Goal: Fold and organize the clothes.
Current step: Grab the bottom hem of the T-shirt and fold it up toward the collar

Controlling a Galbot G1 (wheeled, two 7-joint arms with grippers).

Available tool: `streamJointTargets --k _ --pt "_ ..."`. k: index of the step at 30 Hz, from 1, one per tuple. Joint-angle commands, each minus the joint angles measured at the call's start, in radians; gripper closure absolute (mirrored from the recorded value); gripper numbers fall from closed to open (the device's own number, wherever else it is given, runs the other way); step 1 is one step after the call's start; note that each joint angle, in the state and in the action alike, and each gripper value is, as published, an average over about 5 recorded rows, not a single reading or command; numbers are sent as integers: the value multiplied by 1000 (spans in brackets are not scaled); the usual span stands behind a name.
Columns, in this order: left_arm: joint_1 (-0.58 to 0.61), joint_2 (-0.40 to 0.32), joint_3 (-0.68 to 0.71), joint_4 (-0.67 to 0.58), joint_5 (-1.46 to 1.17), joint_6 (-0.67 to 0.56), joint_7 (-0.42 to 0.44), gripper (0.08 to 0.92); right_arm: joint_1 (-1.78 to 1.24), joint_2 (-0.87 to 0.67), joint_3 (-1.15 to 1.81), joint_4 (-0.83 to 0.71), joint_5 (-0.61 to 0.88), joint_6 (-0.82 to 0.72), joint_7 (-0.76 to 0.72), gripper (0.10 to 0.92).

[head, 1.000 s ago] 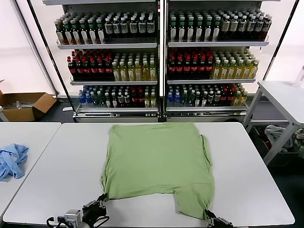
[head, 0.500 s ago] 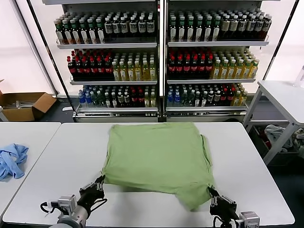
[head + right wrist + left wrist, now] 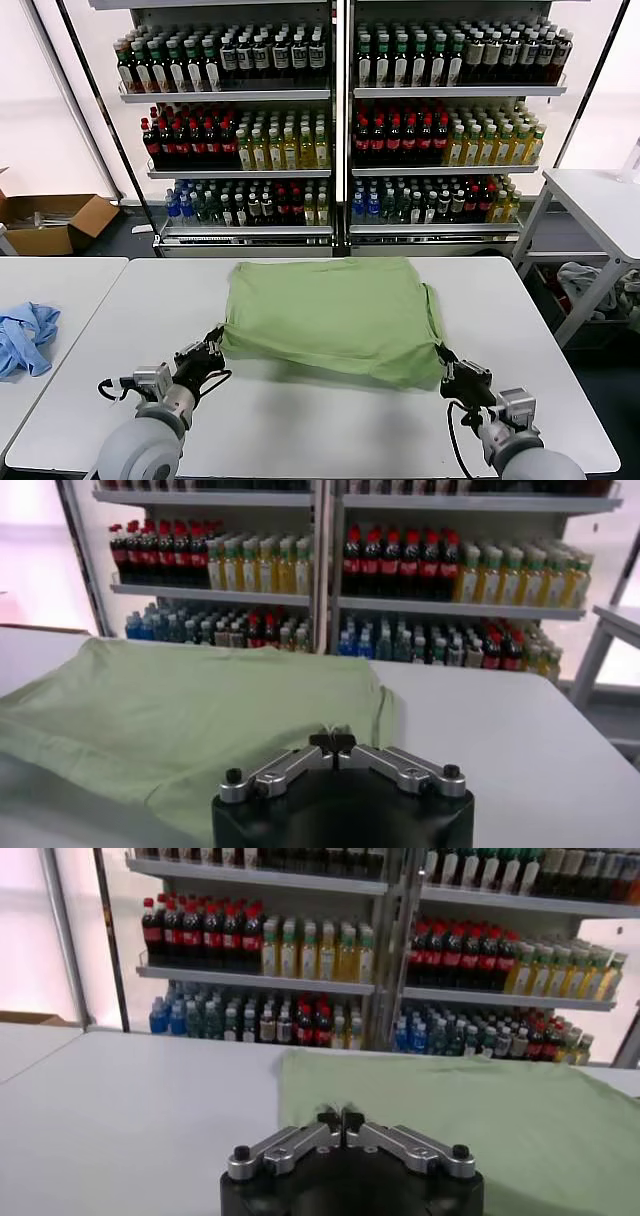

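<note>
The shirt's near edge (image 3: 325, 364) is stretched between my two grippers and the shirt's far part is flat, so my right gripper keeps moving forward and lets go over that far part (image 3: 400, 302).
The clothes are one light green shirt (image 3: 330, 310) lying on the white table (image 3: 300, 430), with its near edge lifted off the tabletop and hanging in a fold. My left gripper (image 3: 213, 342) is shut on the shirt's near left corner. My right gripper (image 3: 443, 360) is shut on the near right corner. In the left wrist view the left gripper (image 3: 340, 1116) has its fingertips pressed together at the edge of the green shirt (image 3: 480, 1118). In the right wrist view the right gripper (image 3: 333, 738) pinches the cloth, and the shirt (image 3: 200, 710) spreads out beyond it.
A crumpled light blue garment (image 3: 25, 338) lies on the neighbouring table at the left. Shelves of bottles (image 3: 340, 130) stand behind the table. A cardboard box (image 3: 50, 222) sits on the floor at the far left, and another white table (image 3: 600, 200) stands at the right.
Both grippers have moved away from me and upward with the shirt's near corners. The near edge has come off the table and travels over the rest of the shirt.
</note>
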Motion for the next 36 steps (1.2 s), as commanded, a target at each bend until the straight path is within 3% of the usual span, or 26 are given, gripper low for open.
streamJointTargets --k 1,13,28,36 --pt "-181 -22 63 141 7 80 -11 918 290 -15 -117 -213 -21 9 -98 919" --pt "-204 -35 81 184 30 100 -10 918 490 54 -260 -373 -51 37 -104 919" --pt "-246 -52 106 240 78 98 13 903 467 81 -274 -408 -88 46 -62 907" --pt "-273 -46 114 251 108 68 22 727 487 115 -278 -437 -84 45 16 698"
